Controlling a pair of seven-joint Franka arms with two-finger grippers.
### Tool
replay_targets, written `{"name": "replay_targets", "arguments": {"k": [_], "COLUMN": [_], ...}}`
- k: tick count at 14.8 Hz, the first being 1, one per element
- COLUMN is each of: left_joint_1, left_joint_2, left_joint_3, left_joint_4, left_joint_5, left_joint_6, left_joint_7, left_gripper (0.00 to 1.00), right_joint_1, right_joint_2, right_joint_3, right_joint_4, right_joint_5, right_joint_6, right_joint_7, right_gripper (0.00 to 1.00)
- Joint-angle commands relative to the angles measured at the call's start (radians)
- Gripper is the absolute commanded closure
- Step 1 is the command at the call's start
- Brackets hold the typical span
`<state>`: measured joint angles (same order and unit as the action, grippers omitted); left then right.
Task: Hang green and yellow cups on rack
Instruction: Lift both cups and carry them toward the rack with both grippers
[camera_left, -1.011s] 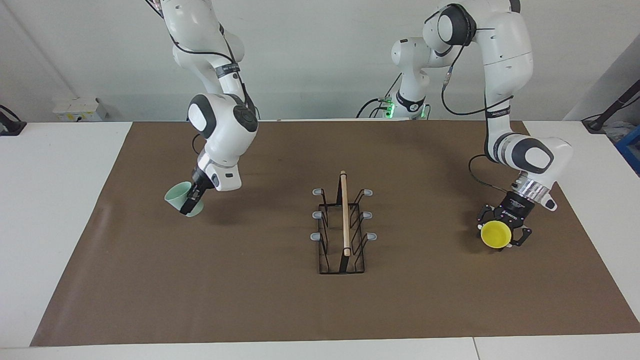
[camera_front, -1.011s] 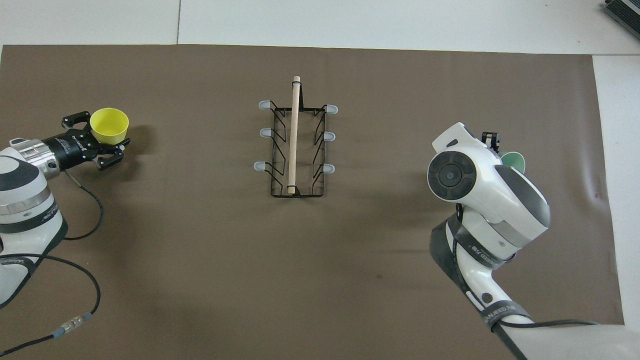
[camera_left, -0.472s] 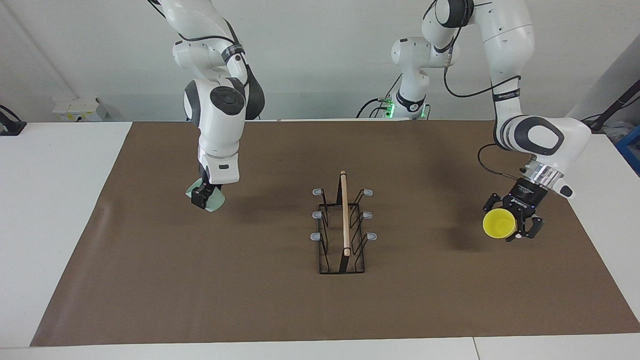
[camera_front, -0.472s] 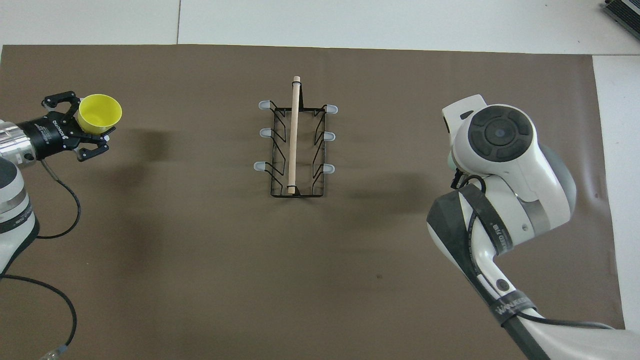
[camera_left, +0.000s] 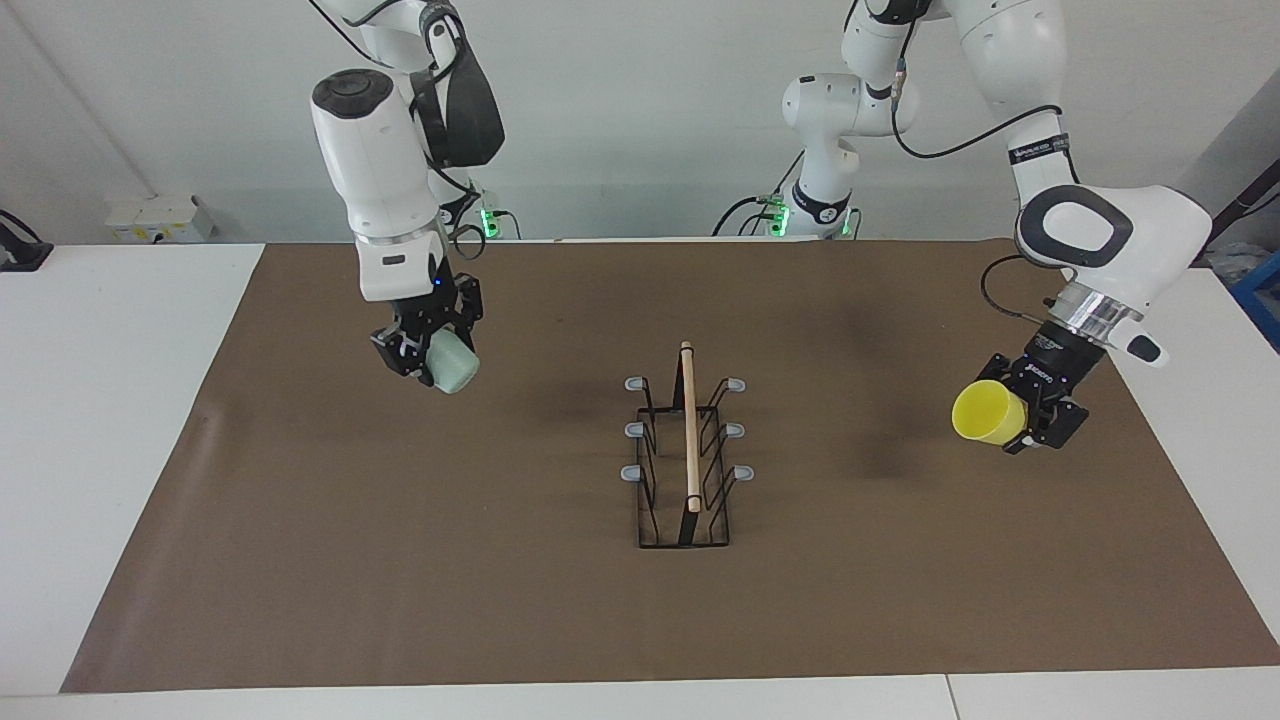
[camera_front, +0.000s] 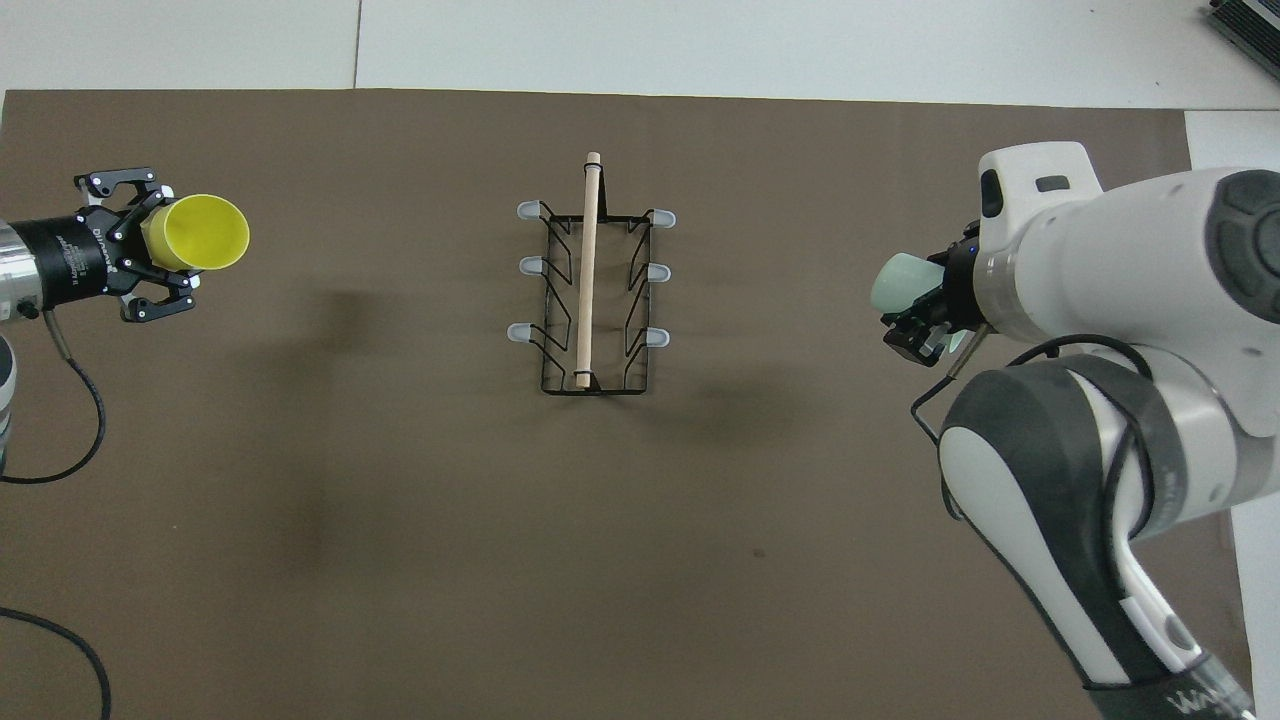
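Note:
The yellow cup's opening faces up and the green cup (camera_front: 905, 283) slants in my right gripper, so next I turn both mouth-down before lowering them onto prongs (camera_front: 657, 337).
The black wire rack (camera_left: 688, 455) with a wooden rod on top and grey-tipped prongs stands in the middle of the brown mat; it also shows in the overhead view (camera_front: 590, 285). My left gripper (camera_left: 1016, 412) is shut on the yellow cup (camera_left: 983, 411), held tilted on its side above the mat toward the left arm's end; in the overhead view the left gripper (camera_front: 160, 245) holds the yellow cup (camera_front: 205, 233) with its mouth turned to the rack. My right gripper (camera_left: 432, 350) is shut on the mint green cup (camera_left: 453, 362), in the air over the mat; overhead shows the right gripper (camera_front: 925, 312) and the green cup (camera_front: 898, 282).
The brown mat (camera_left: 400, 560) covers most of the white table (camera_left: 110, 420). The right arm's elbow and forearm (camera_front: 1100, 330) cover part of the mat in the overhead view.
Both grippers have risen with their cups. The right gripper lifted the green cup higher and turned it sideways toward the rack. The yellow cup is higher and tilted toward the rack.

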<state>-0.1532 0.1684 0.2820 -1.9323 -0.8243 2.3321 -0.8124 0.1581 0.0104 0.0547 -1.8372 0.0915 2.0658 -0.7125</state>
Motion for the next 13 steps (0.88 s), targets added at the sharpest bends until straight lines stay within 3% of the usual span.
{"name": "replay_targets", "arguments": {"k": [1,7,13], "left_joint_1": [-0.012,-0.012,-0.012], "left_joint_2": [-0.061,-0.069,-0.072], "left_joint_3": [-0.038,-0.229,-0.447], "left_joint_4": [-0.033,0.013,0.013], "left_joint_5": [0.138,0.548,1.003], "left_joint_6": [-0.013,-0.022,-0.037], "left_joint_7": [-0.033,-0.263,-0.378], "left_gripper": [1.00,1.00,1.00], "right_joint_1": [-0.035,-0.069,-0.129], "right_joint_2": [-0.053,-0.078,-0.150], "right_joint_3": [0.004,0.002,0.001], "right_joint_4": [-0.025,-0.051,-0.183], "right_joint_5": [0.158,0.476,0.818], "right_joint_6": [0.019,0.072,0.109], "right_joint_7": [-0.082,-0.290,-0.589], "right_gripper": [1.00,1.00,1.00]}}
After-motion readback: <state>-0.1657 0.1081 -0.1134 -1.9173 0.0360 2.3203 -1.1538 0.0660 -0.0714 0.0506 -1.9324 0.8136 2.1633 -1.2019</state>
